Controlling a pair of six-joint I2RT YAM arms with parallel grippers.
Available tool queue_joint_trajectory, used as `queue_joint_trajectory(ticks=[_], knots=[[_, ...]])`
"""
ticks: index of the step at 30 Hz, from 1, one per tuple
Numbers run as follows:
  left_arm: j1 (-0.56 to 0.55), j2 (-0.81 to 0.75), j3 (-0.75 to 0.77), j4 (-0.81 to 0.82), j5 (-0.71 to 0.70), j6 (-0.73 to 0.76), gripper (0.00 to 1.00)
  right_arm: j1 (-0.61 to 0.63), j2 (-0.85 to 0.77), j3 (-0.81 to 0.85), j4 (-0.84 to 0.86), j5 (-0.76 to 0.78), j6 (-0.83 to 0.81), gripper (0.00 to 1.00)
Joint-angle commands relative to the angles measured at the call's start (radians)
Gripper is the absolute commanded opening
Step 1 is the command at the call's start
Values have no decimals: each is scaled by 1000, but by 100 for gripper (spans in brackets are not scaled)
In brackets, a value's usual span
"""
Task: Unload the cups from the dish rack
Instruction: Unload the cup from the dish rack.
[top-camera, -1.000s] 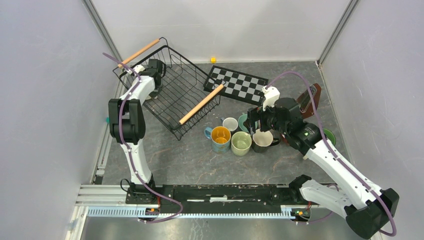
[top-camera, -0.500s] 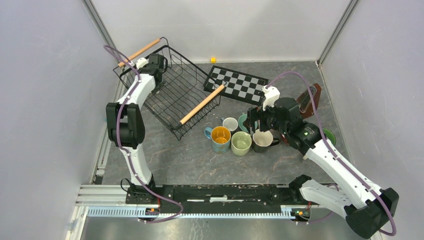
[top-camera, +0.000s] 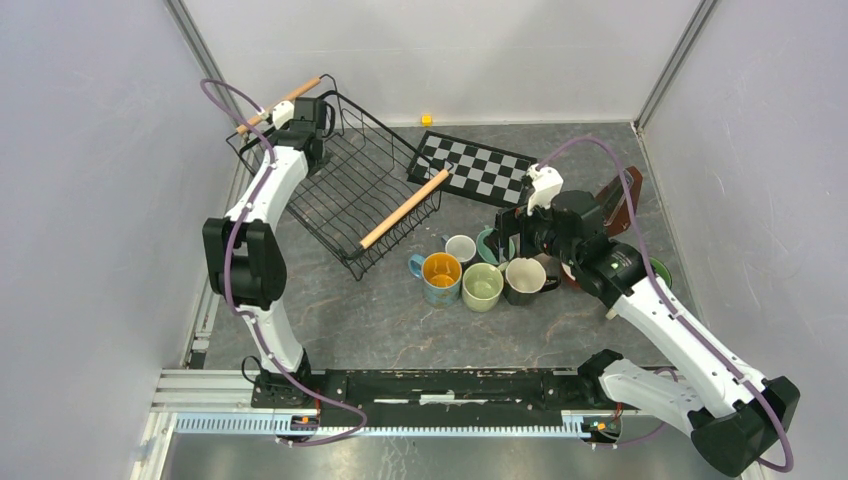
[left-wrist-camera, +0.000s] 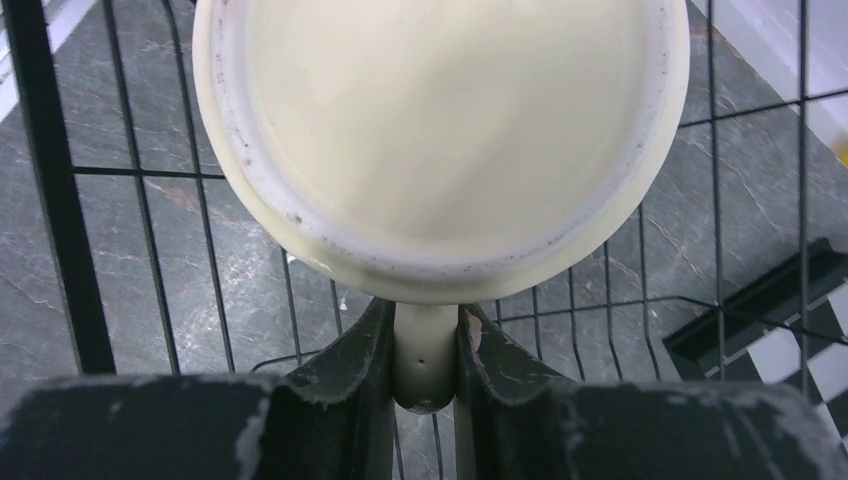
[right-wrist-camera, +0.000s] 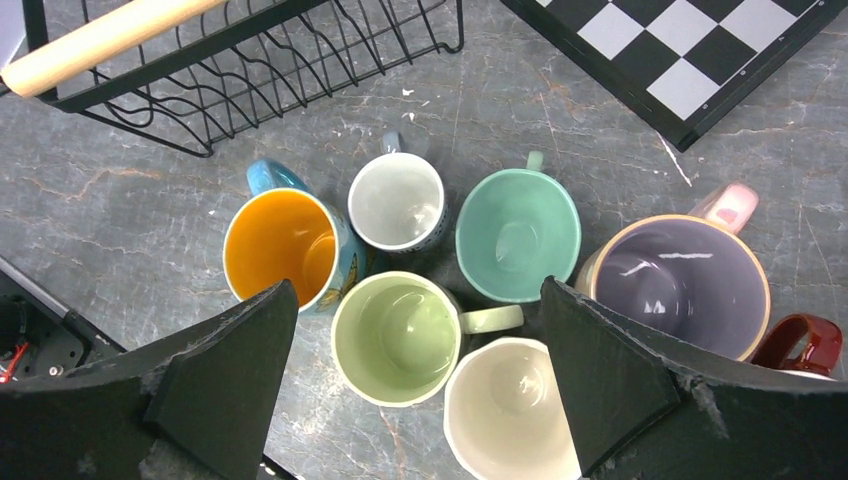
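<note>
My open right gripper should keep moving toward the cream cup's free side (left-wrist-camera: 660, 165) until its fingers straddle it, as my left gripper holds only the cream cup's handle (left-wrist-camera: 425, 355).
My left gripper (left-wrist-camera: 425, 325) is shut on the handle of a cream cup (left-wrist-camera: 440, 130), held bottom-up toward the camera above the wires of the dish rack (left-wrist-camera: 150, 250). From above, the left gripper (top-camera: 303, 128) sits at the far left corner of the black wire dish rack (top-camera: 350, 190); the cup is hidden there. My right gripper (right-wrist-camera: 418, 290) hangs open over a cluster of cups on the table: a blue one with yellow inside (right-wrist-camera: 280, 245), a white one (right-wrist-camera: 397, 200), a teal one (right-wrist-camera: 518, 232), a light green one (right-wrist-camera: 400, 337) and others.
A checkered board (top-camera: 475, 168) lies right of the rack. A brown metronome (top-camera: 615, 195) stands behind the right arm. A cream-lined dark cup (top-camera: 525, 280), a beige-pink cup (right-wrist-camera: 680, 285) and a red handle (right-wrist-camera: 805, 340) crowd the cluster. A small yellow block (top-camera: 426, 119) lies by the back wall.
My left arm has stretched toward the rack's far left corner, carrying the cream cup. The right gripper has barely moved.
</note>
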Motion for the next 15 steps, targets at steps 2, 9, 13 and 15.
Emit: queue_joint_trajectory(ticks=[2,9,13,15], knots=[[-27,-120,69,70,7,52,2,3,-1,58,61,-33,35,98],[-55,-170,74,62,53,79,2,4,3,77,110,-55,73,98],[-89,-213,88,48,93,101,2,3,16,84,155,-80,104,98],[-111,-243,84,41,115,103,2,0,24,94,179,-90,121,98]])
